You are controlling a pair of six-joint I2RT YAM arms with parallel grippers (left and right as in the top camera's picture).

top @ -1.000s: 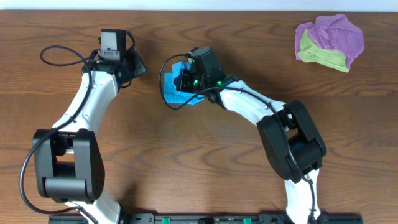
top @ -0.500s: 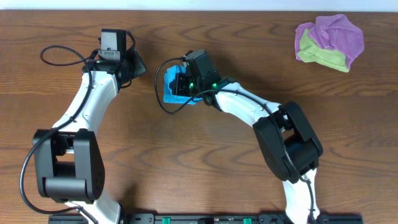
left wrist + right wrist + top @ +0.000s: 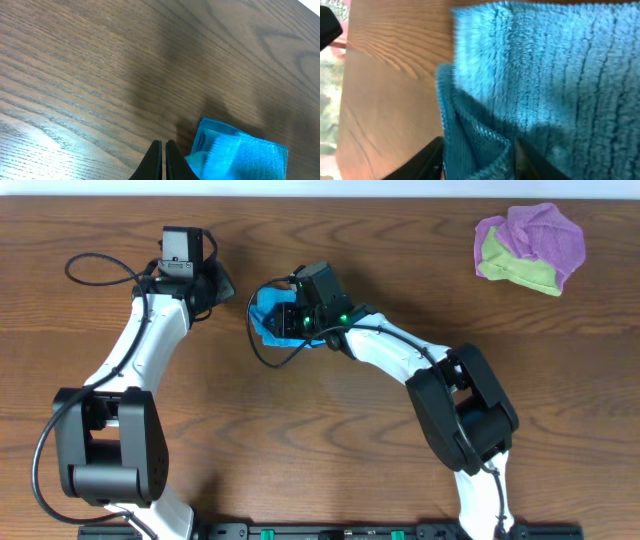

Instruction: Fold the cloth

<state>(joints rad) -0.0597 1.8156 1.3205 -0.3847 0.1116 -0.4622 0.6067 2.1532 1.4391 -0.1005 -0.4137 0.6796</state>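
Note:
The robot's right gripper is reaching across the blue cloth [image 3: 274,297] to the cloth's jutting flap, so it should back off and the left gripper should take the flap [image 3: 259,323].
A blue cloth [image 3: 266,311] lies partly folded on the wooden table, left of centre at the back. My right gripper [image 3: 289,321] is over it and opening to let go of a folded edge of it. In the right wrist view the cloth [image 3: 560,75] fills the right part of the frame, with bare wood at the left, and a doubled fold sits between the two fingers [image 3: 477,159]. My left gripper [image 3: 221,284] is shut and empty, just left of the cloth. In the left wrist view its closed fingers [image 3: 163,159] hover over bare wood, with the cloth [image 3: 245,157] to their right.
A crumpled pile of purple and green cloths [image 3: 530,246] lies at the back right. The right arm's black cable [image 3: 256,345] loops round the blue cloth's left side. The left arm's cable [image 3: 88,268] loops at the back left.
My right gripper has moved left with the cloth's edge in it, and the blue cloth has shifted left and bunched. The left arm has not moved.

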